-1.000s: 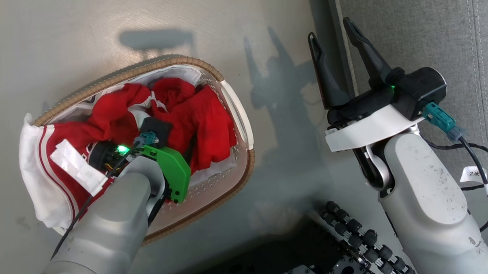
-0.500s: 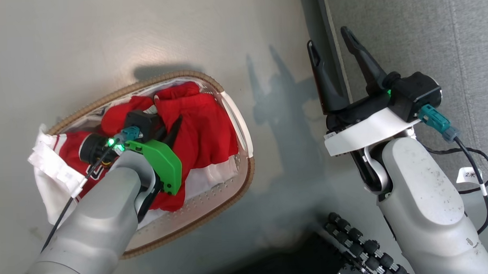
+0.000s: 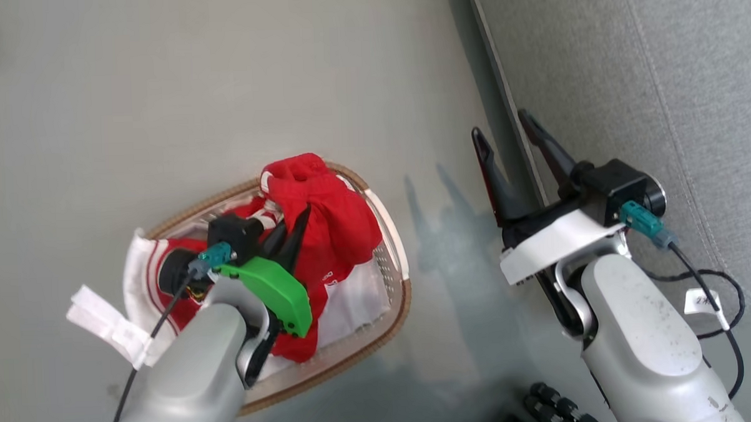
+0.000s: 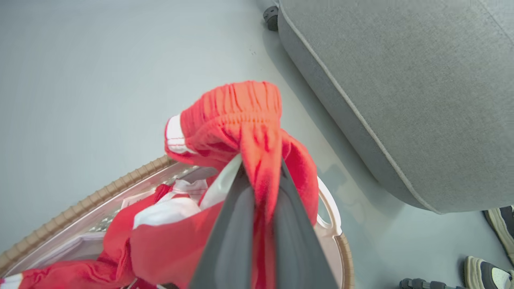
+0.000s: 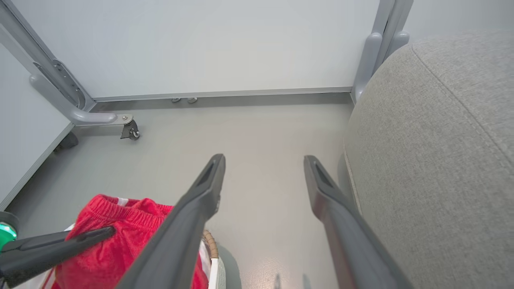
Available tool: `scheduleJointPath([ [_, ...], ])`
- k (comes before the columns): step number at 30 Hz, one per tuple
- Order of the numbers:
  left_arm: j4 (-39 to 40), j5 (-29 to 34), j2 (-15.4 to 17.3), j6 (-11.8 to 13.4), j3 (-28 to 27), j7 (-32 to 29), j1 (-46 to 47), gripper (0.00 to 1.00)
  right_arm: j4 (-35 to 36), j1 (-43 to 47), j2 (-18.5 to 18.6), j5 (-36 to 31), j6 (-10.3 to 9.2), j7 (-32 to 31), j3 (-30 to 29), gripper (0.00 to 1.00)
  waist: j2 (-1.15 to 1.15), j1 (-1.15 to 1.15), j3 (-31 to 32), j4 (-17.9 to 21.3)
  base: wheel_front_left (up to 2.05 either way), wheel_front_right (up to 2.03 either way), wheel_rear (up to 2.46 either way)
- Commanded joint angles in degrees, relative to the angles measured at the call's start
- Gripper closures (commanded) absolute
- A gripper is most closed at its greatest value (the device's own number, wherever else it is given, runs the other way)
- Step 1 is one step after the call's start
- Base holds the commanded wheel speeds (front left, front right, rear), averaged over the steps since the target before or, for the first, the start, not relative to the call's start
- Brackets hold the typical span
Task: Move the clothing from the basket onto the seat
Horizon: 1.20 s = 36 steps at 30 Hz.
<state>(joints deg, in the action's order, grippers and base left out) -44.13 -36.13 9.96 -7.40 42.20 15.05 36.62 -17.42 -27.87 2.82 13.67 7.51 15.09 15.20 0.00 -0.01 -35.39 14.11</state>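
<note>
I expect the red shorts to come away alone when I carry them, because the red jersey's white trim lies over the basket's rim, apart from the shorts.
The white basket with a brown woven rim stands on the floor, left of the light-grey seat. My left gripper is shut on the red shorts and holds them bunched above the basket; in the left wrist view the waistband sticks up past the gripper. The red jersey with white trim lies in the basket, partly hidden by my left wrist. My right gripper hangs open and empty beside the seat's edge, its fingers spread wide.
The white liner cloth drapes inside the basket. A metal frame with a caster stands by the far wall. Shoes rest on the floor near the seat. Grey floor lies between basket and seat.
My left gripper has closed on the shorts and risen out of the basket, pulling them up. The head camera has shifted, so the whole scene slid down. The right gripper stays open.
</note>
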Motion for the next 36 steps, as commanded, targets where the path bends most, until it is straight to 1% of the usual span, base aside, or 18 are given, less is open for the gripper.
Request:
scheduleJointPath([
  [1, 1.2, 1.0, -0.3, -0.1, -1.4, 0.2, -2.0, 1.00, -0.6, 1.4, 0.2, -0.5, -0.05, 0.1, -0.1, 0.00, 0.00, 0.01, 6.6, -3.4, 0.00, 0.00, 0.00],
  [4, 3.9, 3.0, -0.9, -0.1, -4.9, 0.2, -4.8, 1.00, -1.4, 2.6, 0.2, -0.8, -0.04, 0.1, -0.2, 0.00, 0.00, 0.01, 9.4, -4.3, 0.00, 0.00, 0.00],
  [8, 7.7, 5.1, -1.4, -0.1, -8.4, 0.2, -7.9, 1.00, -2.5, 4.2, 0.3, -0.4, -0.04, 0.1, -0.2, 0.00, 0.00, 0.01, 12.8, -5.4, 0.00, 0.00, 0.00],
  [17, 16.4, 8.8, -2.7, -0.1, -13.6, 0.1, -11.2, 1.00, -4.0, 8.7, 0.2, 0.8, -0.04, 0.1, -0.1, 0.00, 0.00, 0.01, 20.6, -7.2, 0.00, 0.00, 0.00],
  [27, 25.5, 10.5, -3.5, -0.1, -17.5, 0.1, -13.0, 1.00, -5.0, 12.5, 0.2, 1.2, -0.04, 0.1, 0.5, 0.00, 0.00, 0.01, 26.5, -7.5, 0.00, 0.00, 0.00],
  [36, 31.6, 11.6, -4.2, -0.1, -20.2, 0.1, -12.2, 1.00, -5.3, 14.8, 0.2, 0.7, -0.04, 0.1, 1.3, 0.00, 0.00, 0.01, 28.8, -7.5, 0.00, 0.00, 0.00],
])
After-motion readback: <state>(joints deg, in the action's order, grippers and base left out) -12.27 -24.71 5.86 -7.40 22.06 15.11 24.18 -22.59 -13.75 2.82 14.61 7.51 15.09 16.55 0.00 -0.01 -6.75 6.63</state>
